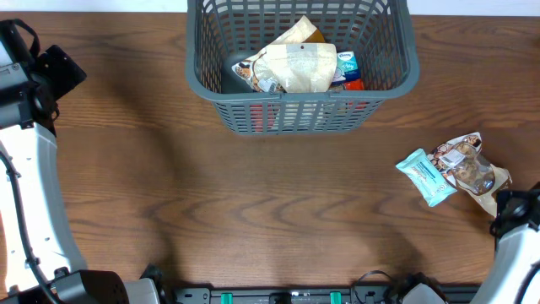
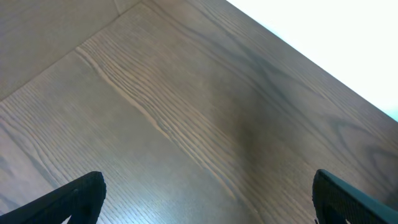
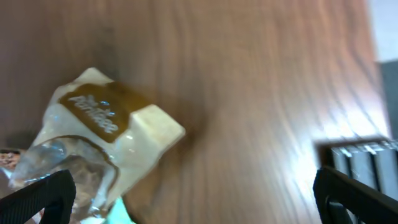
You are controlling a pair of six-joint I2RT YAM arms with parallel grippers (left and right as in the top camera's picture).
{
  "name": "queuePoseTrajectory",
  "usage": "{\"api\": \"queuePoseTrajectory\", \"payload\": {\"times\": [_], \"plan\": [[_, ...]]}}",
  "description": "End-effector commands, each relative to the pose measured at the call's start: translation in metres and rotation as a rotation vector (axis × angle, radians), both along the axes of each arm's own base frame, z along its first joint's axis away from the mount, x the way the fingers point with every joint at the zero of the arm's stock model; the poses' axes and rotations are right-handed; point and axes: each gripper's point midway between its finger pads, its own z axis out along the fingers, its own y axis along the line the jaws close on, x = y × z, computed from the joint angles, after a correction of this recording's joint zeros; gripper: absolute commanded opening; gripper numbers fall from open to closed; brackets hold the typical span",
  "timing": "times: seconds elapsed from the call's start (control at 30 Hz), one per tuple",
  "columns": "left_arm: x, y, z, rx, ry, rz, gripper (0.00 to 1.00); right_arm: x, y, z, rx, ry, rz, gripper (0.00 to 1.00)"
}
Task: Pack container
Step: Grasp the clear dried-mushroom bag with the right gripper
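Note:
My right gripper's fingers are open over wood past the snack bag's end [image 1: 495,191], so I should swing that gripper back above the bag's clear middle [image 1: 474,173] before closing.
The dark grey slotted basket [image 1: 384,80] stands at the back middle of the table and holds several snack packets, a beige pouch [image 1: 295,67] on top. A teal packet [image 1: 426,176] and a clear-and-brown snack bag [image 1: 471,165] lie on the table at the right. The bag also shows in the right wrist view [image 3: 99,140], low left between the fingers. My right gripper [image 3: 199,202] is open and empty just by the bag. My left gripper [image 2: 208,199] is open and empty over bare wood at the far left.
The wooden table [image 1: 253,211] runs under everything. The left arm [image 1: 29,169] stands along the left edge and the right arm [image 1: 515,245] at the front right corner. A black rail [image 1: 295,295] lies along the front edge.

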Motion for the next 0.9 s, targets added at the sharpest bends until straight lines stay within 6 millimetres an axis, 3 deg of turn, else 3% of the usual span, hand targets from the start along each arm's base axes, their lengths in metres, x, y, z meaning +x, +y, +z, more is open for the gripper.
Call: {"api": "queuePoseTrajectory", "payload": {"times": [0.0,0.23,0.33,0.5,0.67,0.77,0.87], "plan": [[-0.001,0.002,0.001,-0.004,0.0,0.001,0.99,0.009,-0.007,-0.012,0.014,0.033,0.084,0.99],[-0.002,0.001,0.0,-0.006,0.007,0.001,0.99,0.047,-0.024,-0.028,0.021,-0.07,0.117,0.99],[-0.004,0.001,-0.002,-0.01,0.018,0.001,0.99,0.064,-0.027,-0.026,-0.009,-0.071,0.264,0.99],[-0.004,0.0,-0.003,-0.011,0.022,0.001,0.99,0.069,-0.022,-0.026,-0.031,-0.002,0.463,0.99],[-0.004,0.0,-0.003,-0.011,0.022,0.001,0.99,0.091,-0.006,-0.024,-0.071,0.02,0.842,0.99],[-0.005,0.0,-0.004,-0.012,0.025,0.001,0.99,0.104,0.003,-0.019,-0.113,0.005,1.011,0.94],[-0.005,0.0,-0.004,-0.008,0.029,-0.005,0.99,0.11,-0.004,-0.013,-0.186,0.032,1.08,0.88]]}}
